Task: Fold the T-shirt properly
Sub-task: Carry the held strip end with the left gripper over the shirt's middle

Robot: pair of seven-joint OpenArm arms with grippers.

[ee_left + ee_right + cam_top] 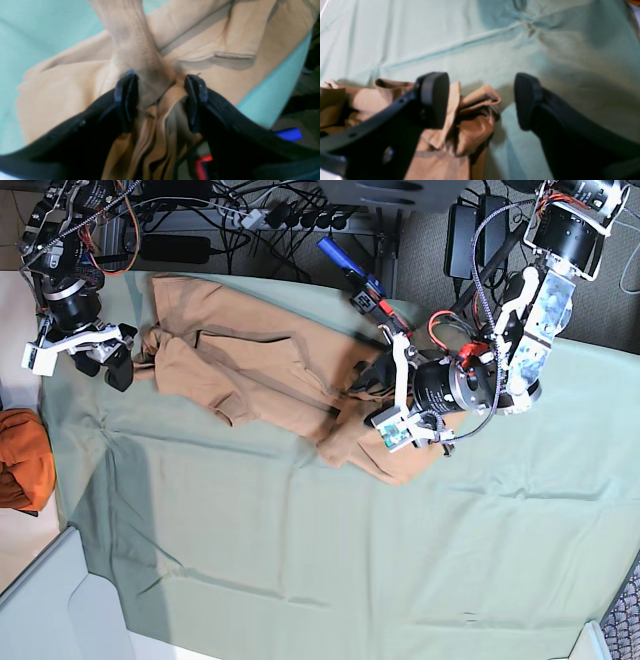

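Observation:
The robot's left gripper is already open around a thick bunch of the T-shirt (154,85), so it should move back before the right gripper brings the T-shirt's crumpled end (168,348) over.
The tan T-shirt (250,360) lies crumpled across the far part of the sage-green cloth (300,530). My left gripper (366,385) is at the shirt's right end. In the left wrist view the left gripper (161,97) is open around a thick bunch of the T-shirt (75,87), and a strip of fabric runs away from the jaws. My right gripper (108,360) is at the shirt's left end. In the right wrist view the right gripper (481,100) is open, and a folded edge of the T-shirt (470,125) lies under and beside one finger (435,100).
A bunched bright-orange cloth (20,455) lies off the table's left edge. A blue-handled tool (345,265) and cables lie along the back edge. A grey bin (40,600) stands at the front left. The green cloth (470,37) is creased.

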